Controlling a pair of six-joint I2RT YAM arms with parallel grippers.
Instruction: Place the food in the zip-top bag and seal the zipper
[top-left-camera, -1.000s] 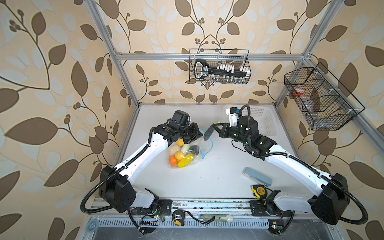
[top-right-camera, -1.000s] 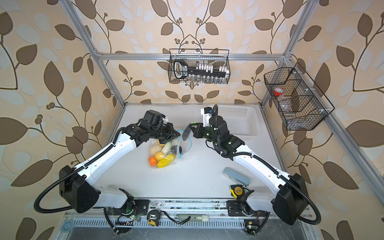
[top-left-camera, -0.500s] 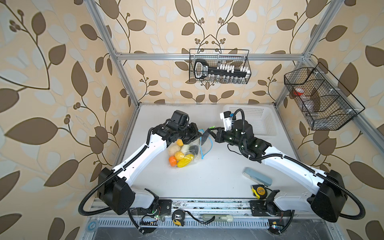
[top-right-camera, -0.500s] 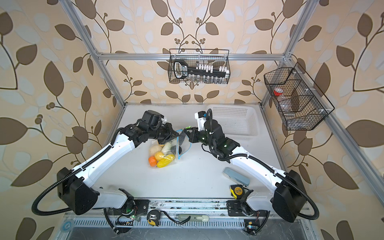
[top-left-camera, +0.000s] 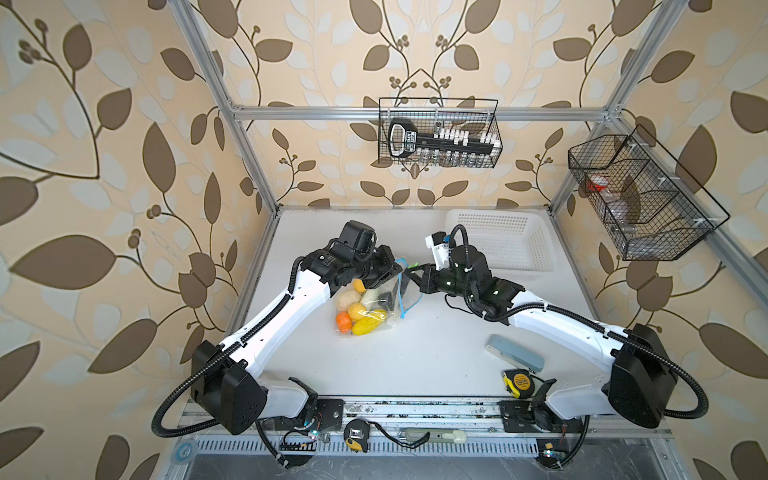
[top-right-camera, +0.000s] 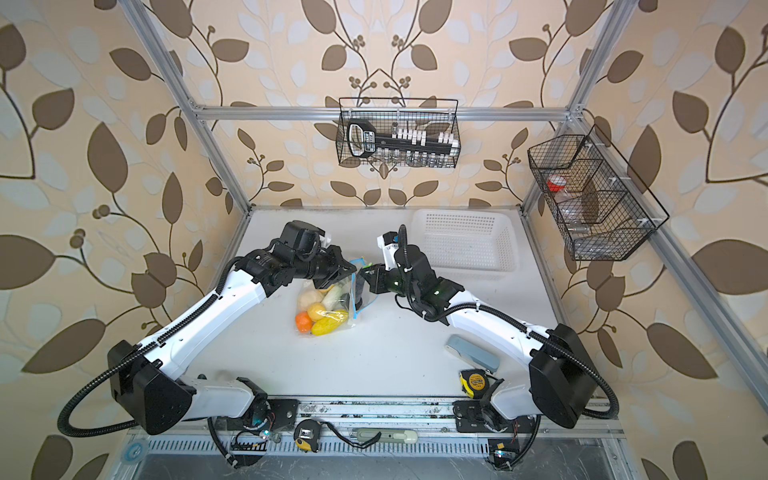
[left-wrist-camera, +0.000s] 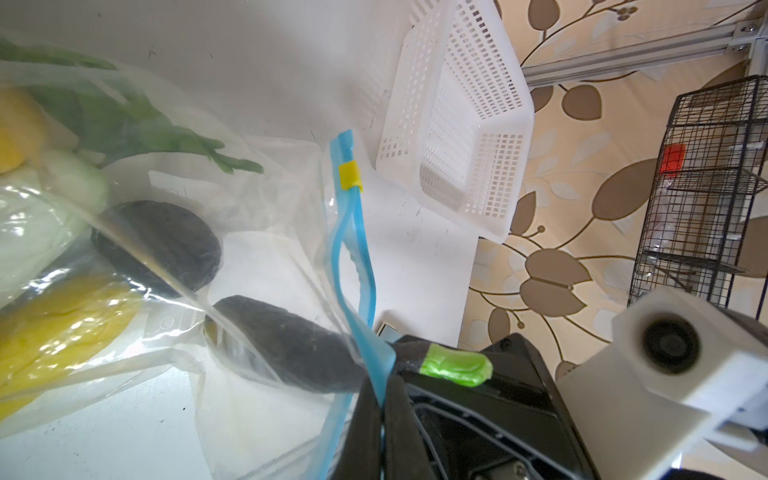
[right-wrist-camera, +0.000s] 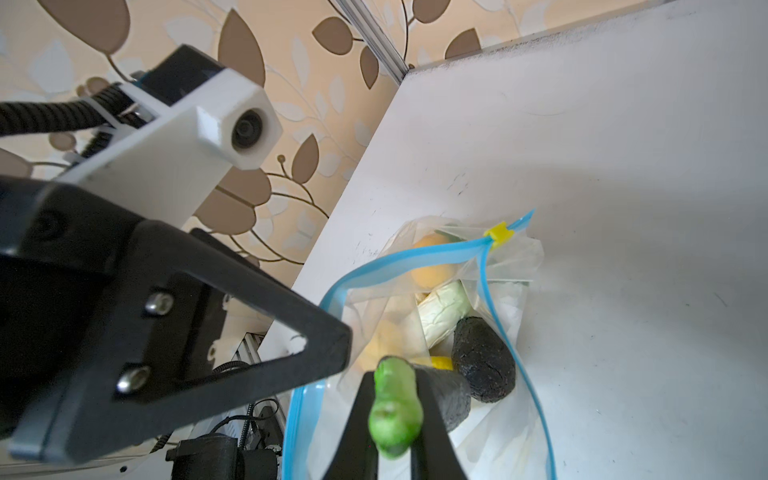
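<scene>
The dark eggplant's body points into the bag's opening (right-wrist-camera: 428, 324). I should keep pushing it with my right gripper until its green stem passes the blue zipper strip.
The clear zip-top bag (top-left-camera: 376, 309) (top-right-camera: 332, 309) lies mid-table with its mouth toward the right arm. Inside is food: an orange piece (top-left-camera: 343, 322), yellow ones (top-left-camera: 365, 327), a pale one (right-wrist-camera: 442, 307) and a dark one (right-wrist-camera: 482, 361). My left gripper (left-wrist-camera: 380, 386) (top-left-camera: 392, 272) is shut on the blue zipper (left-wrist-camera: 353, 232) strip and holds the mouth up. The yellow slider (left-wrist-camera: 349, 175) (right-wrist-camera: 498, 235) sits at the strip's far end. My right gripper (right-wrist-camera: 392, 376) (top-left-camera: 415, 276) is shut on the bright green stem of a dark eggplant, whose body reaches into the mouth.
A white perforated basket (top-left-camera: 536, 245) (top-right-camera: 505, 245) stands at the back right. A pale blue-grey case (top-left-camera: 515, 353) and a yellow-and-black tape measure (top-left-camera: 518, 382) lie at the front right, by the right arm's base. Wire baskets hang on the back and right walls.
My right gripper has lowered the dark eggplant slightly leftward into the bag's mouth. The left gripper has stayed on the zipper strip.
</scene>
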